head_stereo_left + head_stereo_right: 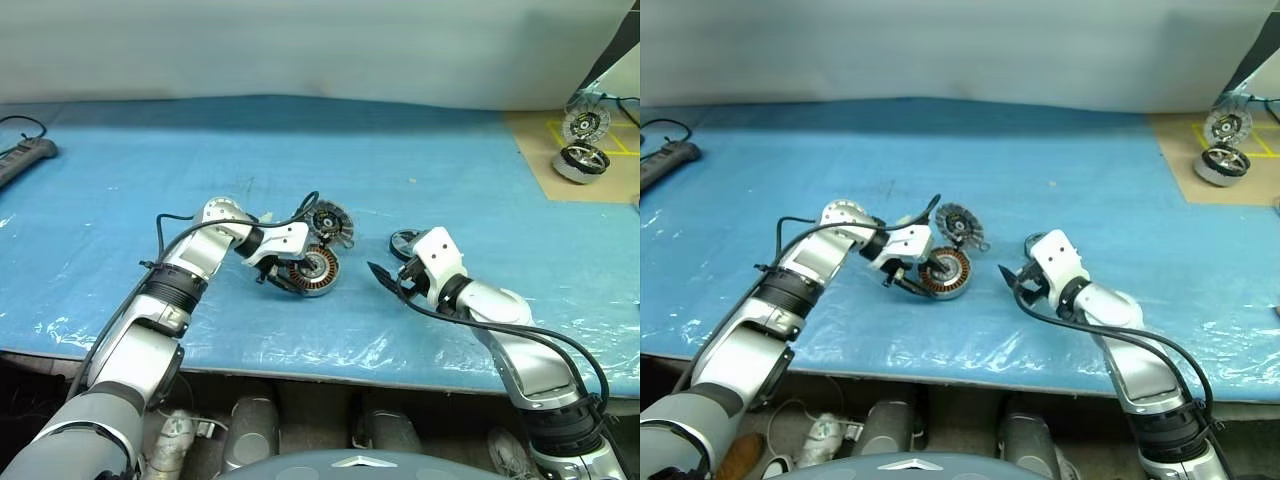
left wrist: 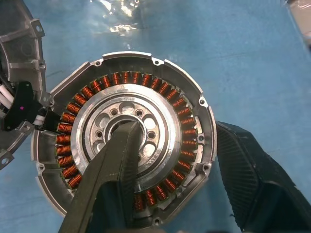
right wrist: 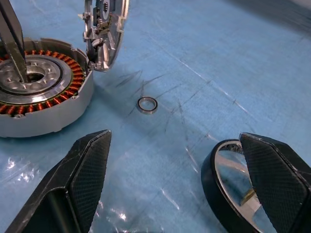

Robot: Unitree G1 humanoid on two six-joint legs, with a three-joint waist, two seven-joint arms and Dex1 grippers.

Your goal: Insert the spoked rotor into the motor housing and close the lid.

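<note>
The small metal ring (image 3: 147, 105) seems to be about the same width as the housing's centre bore (image 3: 35, 77), so the ring should settle there when the robot lowers it.
The motor housing (image 2: 146, 58), a silver cup with copper windings, lies on the blue sheet. Its ribbed lid (image 1: 330, 222) stands upright, joined to its far rim. My left gripper (image 2: 175, 128) is shut on the housing: one finger (image 2: 116, 165) reaches into the centre bore and the other (image 2: 248, 174) presses outside the wall. The spoked rotor (image 3: 228, 170), a dark-rimmed ring, rests tilted to the right of the housing. My right gripper (image 3: 175, 138) is open just above the sheet, one finger (image 3: 277, 170) over the rotor's edge and nothing between the fingers.
A small metal bearing ring (image 3: 147, 105) lies loose between housing and rotor. A second motor unit (image 1: 582, 160) with an upright disc (image 1: 586, 124) sits on cardboard at the back right. A power strip (image 1: 20, 158) is at the far left. The table's front edge (image 1: 330, 372) is near.
</note>
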